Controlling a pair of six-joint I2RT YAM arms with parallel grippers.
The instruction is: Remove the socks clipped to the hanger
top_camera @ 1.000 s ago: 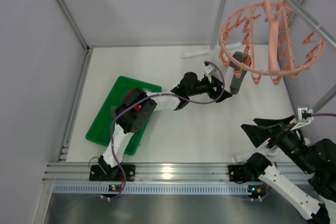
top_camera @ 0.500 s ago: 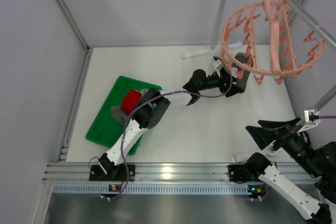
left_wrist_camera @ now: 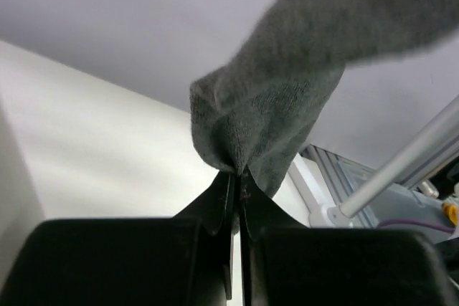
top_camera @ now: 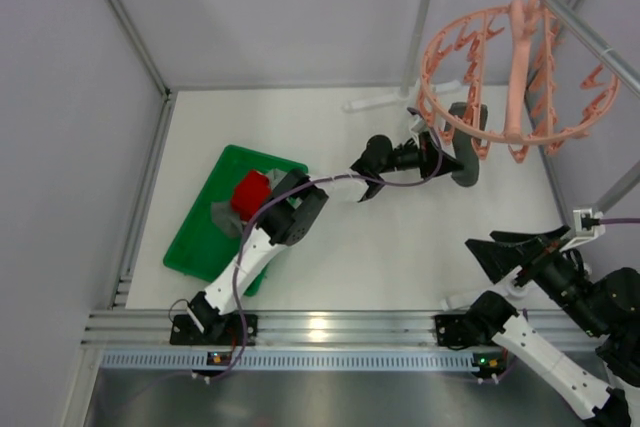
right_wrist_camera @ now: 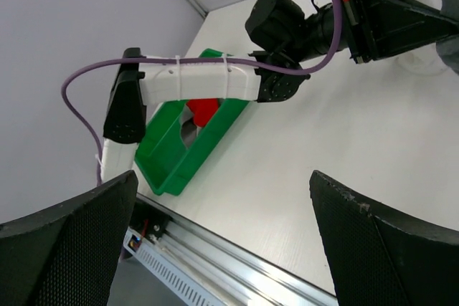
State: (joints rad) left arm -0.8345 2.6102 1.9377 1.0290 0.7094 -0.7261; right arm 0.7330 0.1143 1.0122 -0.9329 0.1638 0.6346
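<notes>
The hanger's clip has the grey sock's top [top_camera: 460, 115] in it and my left gripper holds the sock's lower edge, so my right gripper should grip the sock [top_camera: 464, 155] below the clip.
The salmon-pink hanger [top_camera: 515, 67] hangs from a bar at the upper right. One grey sock [top_camera: 468, 147] dangles from a clip on its near rim. My left gripper [top_camera: 457, 161] reaches out under the ring and is shut on that sock's lower edge. In the left wrist view the grey sock [left_wrist_camera: 287, 84] is pinched between the closed black fingers of the left gripper [left_wrist_camera: 239, 173]. My right gripper [top_camera: 512, 249] hovers open near the front right, away from the hanger. In the right wrist view the right gripper [right_wrist_camera: 229, 249] has nothing between its wide fingers.
A green tray [top_camera: 190, 247] lies at the left with a red sock [top_camera: 250, 190] and a grey sock [top_camera: 222, 215] in it; the green tray [right_wrist_camera: 172, 166] also shows in the right wrist view. Metal frame posts [top_camera: 420, 17] stand behind the hanger. A rail [top_camera: 320, 327] runs along the near edge.
The left arm stretched toward the hanger and its gripper went from open to shut on the grey sock. The sock shifted slightly right. The right arm barely moved.
</notes>
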